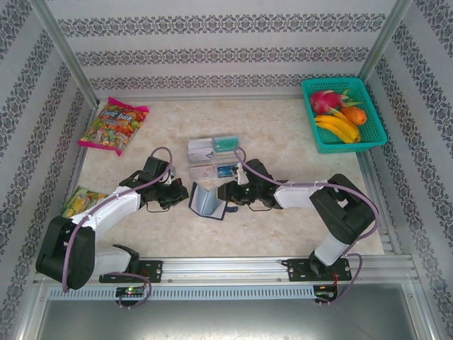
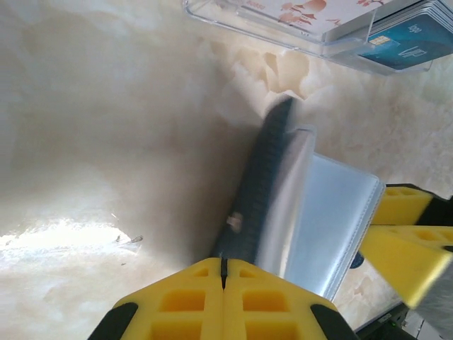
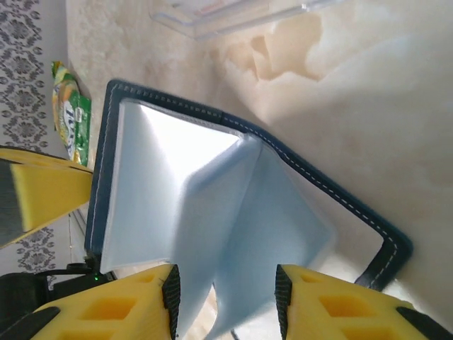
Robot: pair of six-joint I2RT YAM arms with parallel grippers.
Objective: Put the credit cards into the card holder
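Observation:
My right gripper needs to hold the dark cover's edge while my left gripper opens and straightens its grip, because the card holder sits crooked to it.
The card holder stands open in a V on the table between both grippers, navy outside and pale blue-grey inside. My left gripper is shut on nothing at the outside of the dark cover, fingertips pressed together. On the other side, my right gripper is open, its pads on either side of the pale inner sleeves without closing on them. The credit cards lie in a clear acrylic tray just behind the holder; a blue card and a white printed one show in the left wrist view.
A candy bag lies at the back left and a green snack packet at the left edge. A teal basket of fruit sits at the back right. The clear tray's edge is close beyond the holder.

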